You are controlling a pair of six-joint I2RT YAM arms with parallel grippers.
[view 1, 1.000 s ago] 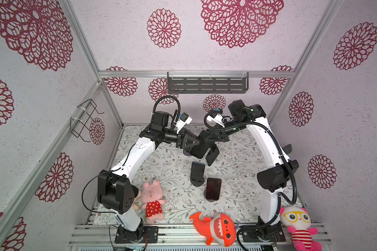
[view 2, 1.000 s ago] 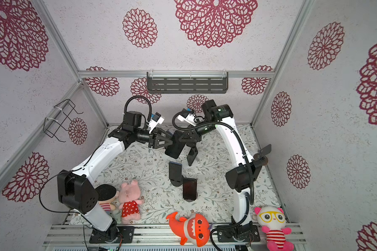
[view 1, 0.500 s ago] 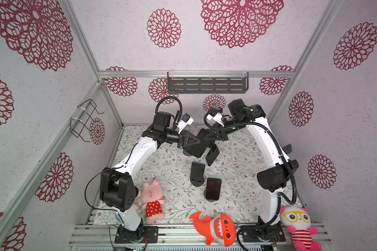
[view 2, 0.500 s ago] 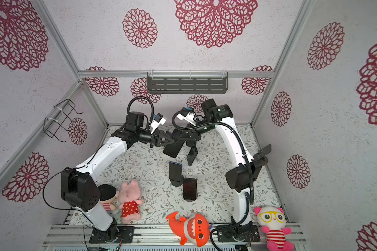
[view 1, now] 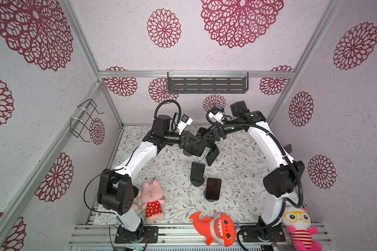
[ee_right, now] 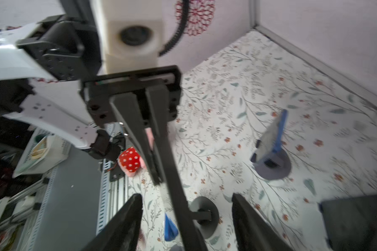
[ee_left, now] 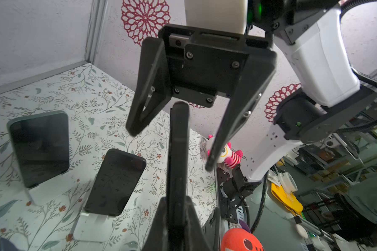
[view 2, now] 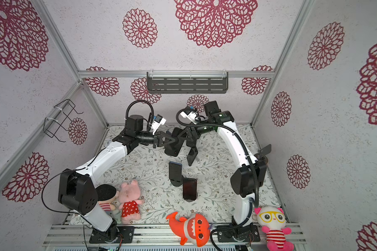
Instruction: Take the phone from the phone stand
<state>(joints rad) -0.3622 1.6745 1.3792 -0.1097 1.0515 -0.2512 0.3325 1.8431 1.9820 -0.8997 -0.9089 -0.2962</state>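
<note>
My left gripper should pull back and stand the phone upright before my right gripper takes its lower end [view 1: 194, 152], given the phone slanting [view 1: 198, 144] toward my right gripper.
A black phone [view 1: 195, 144] [view 2: 173, 148] hangs in the air above the back of the table, and my left gripper [view 1: 194, 141] [view 2: 170, 141] is shut on one end of it. It shows edge-on in the left wrist view as a dark phone [ee_left: 177, 152] running out of the left gripper [ee_left: 176, 217]. My right gripper [view 1: 207, 139] [ee_left: 172, 150] [ee_right: 186, 197] is open, one finger on each side of the phone's far end and clear of it. Below them stands a phone on a stand [ee_right: 201, 214] with a round grey base.
Other phones rest on stands on the floral table: a blue-cased one [view 1: 197, 172] [ee_right: 272, 134], a black one [view 1: 213, 189] and a further one [view 1: 212, 155]. A pink pig [view 1: 152, 200], an orange shark [view 1: 216, 227] and a doll with glasses [view 1: 298, 223] lie along the front edge.
My left gripper has closed on the phone. My right gripper, which was shut on it, has opened and let it go. Both arms have stayed in nearly the same place.
</note>
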